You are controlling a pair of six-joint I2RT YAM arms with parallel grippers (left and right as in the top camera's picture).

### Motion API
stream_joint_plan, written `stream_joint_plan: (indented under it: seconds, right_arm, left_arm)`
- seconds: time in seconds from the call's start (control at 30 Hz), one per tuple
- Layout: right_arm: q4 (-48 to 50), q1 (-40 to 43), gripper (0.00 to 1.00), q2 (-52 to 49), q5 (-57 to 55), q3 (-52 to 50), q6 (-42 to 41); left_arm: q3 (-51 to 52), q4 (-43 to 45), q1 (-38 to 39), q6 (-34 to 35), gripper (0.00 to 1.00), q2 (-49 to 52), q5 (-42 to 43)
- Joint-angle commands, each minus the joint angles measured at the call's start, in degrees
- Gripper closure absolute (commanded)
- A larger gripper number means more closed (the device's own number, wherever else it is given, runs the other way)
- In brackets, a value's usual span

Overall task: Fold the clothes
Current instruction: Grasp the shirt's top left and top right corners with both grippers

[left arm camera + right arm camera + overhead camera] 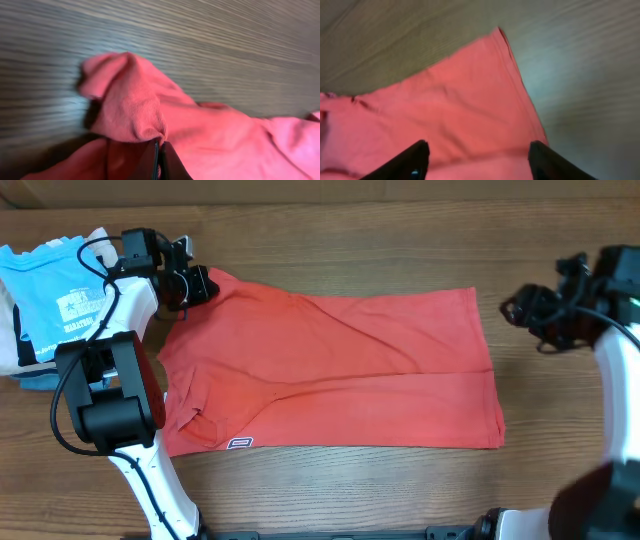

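Note:
Next, I pinch the red T-shirt's loose far corner (pixel 470 294) with my right gripper, because only my left gripper holds the red T-shirt's far edge (pixel 226 280). Then both grippers will fold that edge over.
The coral-red T-shirt (pixel 330 370) lies spread across the middle of the table, plain side up, partly folded lengthwise, with a small label near its front left edge. My left gripper (pixel 200 285) is at the shirt's far left corner, shut on a pinch of the red fabric (pixel 132 107); its fingertips (pixel 161 150) meet on the cloth. My right gripper (pixel 515 308) hovers just right of the shirt's far right corner, apart from it. In the right wrist view its fingers (pixel 477 157) are wide open over the shirt's hem (pixel 517 85), with nothing between them.
A light blue T-shirt with white print (pixel 55 290) lies on a pile of folded garments at the far left edge. Bare wooden tabletop (pixel 560 430) shows to the right of and in front of the red shirt.

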State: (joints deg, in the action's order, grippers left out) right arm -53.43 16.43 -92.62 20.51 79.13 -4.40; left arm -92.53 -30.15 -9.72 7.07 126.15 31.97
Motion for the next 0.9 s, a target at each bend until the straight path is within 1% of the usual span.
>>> stream_joint_plan:
  seconds: [0.0,0.1,0.27,0.43,0.57,0.67,0.87]
  right_arm:
    - [7.7,-3.6,0.26,-7.8,-0.3,1.0,0.5]
    - [16.7,-5.6,0.26,-14.1,-0.5,1.0,0.6]
    - [26.1,-6.7,0.28,-21.9,-4.1,1.0,0.0]
    - [30.4,-6.7,0.28,-26.1,-8.9,1.0,-0.5]
    - [32.8,-6.7,0.28,-27.3,-10.0,1.0,-0.5]
    - [34.1,-6.8,0.33,-27.4,-9.9,1.0,-0.5]
    - [35.5,-7.1,0.36,-28.4,-10.4,1.0,-0.5]
  left_arm:
    - [-1.4,-1.2,0.0,-0.7,0.96,-0.6,6.7]
    - [-1.4,-1.8,0.0,-0.7,0.96,-0.6,6.4]
    - [-1.4,-2.5,0.0,-0.7,0.96,-0.6,6.3]
    - [-1.4,-3.2,0.0,-0.7,0.96,-0.6,4.5]
    - [-1.4,-3.4,0.0,-0.7,0.96,-0.6,3.4]
    - [-1.4,-3.5,0.0,-0.7,0.96,-0.6,3.4]
    - [-1.4,-3.9,0.0,-0.7,0.96,-0.6,3.4]
